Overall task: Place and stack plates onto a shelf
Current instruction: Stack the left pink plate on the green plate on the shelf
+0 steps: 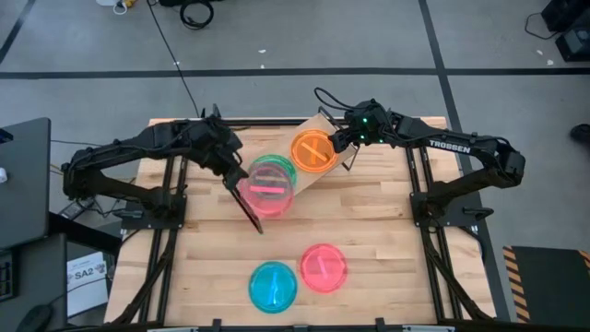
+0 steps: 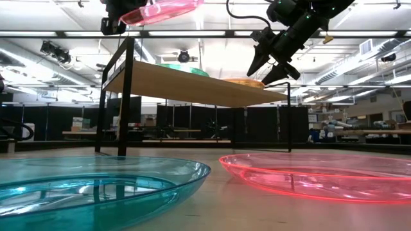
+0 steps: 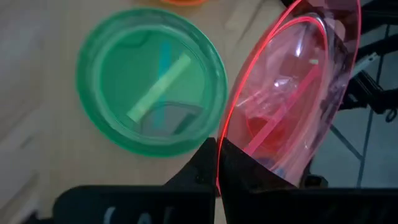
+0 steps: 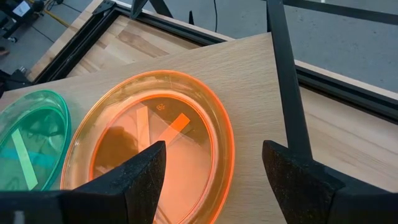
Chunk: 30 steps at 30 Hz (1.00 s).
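My left gripper is holding the pink plate (image 1: 267,191) clear above the empty green plate (image 1: 277,166). It should keep centering and lowering the pink plate until the pink plate's base nests there.
The shelf (image 1: 304,180) is a light wooden board on black wire legs, standing askew at the far middle of the table. An orange plate (image 1: 313,149) and a green plate (image 1: 274,169) lie flat on it side by side. My left gripper (image 1: 236,169) is shut on a pink plate (image 1: 268,194) held over the green plate (image 3: 149,87). My right gripper (image 1: 345,140) hangs open just above the shelf's right end, beside the orange plate (image 4: 149,149), touching nothing. A blue plate (image 1: 273,285) and a second pink plate (image 1: 324,267) rest flat on the near tabletop. My left gripper (image 3: 217,171) pinches the pink plate's rim (image 3: 222,140) between its two fingers. The plate is lifted clear above the shelf and tilted, its far rim (image 3: 348,25) away from the fingers. In the low view the pink plate (image 2: 164,9) sits well above the board (image 2: 192,83).
Black wire legs (image 2: 125,96) stand at both ends of the shelf; one leg bar (image 4: 286,81) runs close past my right gripper. Bare board lies right of the orange plate (image 4: 261,93). The slatted tabletop (image 1: 369,221) is bare between the shelf and the near plates.
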Motion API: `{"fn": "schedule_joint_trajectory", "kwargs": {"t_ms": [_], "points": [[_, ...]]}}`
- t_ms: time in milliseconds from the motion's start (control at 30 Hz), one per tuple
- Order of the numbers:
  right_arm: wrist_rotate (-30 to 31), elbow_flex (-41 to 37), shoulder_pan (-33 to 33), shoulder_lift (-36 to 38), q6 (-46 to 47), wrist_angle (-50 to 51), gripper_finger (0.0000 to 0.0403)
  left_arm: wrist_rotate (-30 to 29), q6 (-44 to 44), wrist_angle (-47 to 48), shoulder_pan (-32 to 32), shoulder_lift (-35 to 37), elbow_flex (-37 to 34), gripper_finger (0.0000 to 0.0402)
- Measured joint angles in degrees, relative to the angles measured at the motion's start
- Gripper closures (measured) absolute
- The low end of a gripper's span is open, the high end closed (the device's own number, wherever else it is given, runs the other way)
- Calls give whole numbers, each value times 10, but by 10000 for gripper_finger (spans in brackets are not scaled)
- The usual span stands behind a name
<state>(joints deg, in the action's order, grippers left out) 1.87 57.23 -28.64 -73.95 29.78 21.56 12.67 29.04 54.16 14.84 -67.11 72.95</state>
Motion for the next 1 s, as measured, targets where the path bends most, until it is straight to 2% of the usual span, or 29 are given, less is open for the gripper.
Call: {"fn": "schedule_joint_trajectory", "kwargs": {"t_ms": [400,700,1000], "points": [[0,0,0,0,0,0,130,-2,-43,-12,81,-43,-1,391],[0,0,0,0,0,0,130,0,-58,-11,103,-112,-2,391],[0,0,0,0,0,0,130,1,-59,-6,121,-125,-2,390]]}}
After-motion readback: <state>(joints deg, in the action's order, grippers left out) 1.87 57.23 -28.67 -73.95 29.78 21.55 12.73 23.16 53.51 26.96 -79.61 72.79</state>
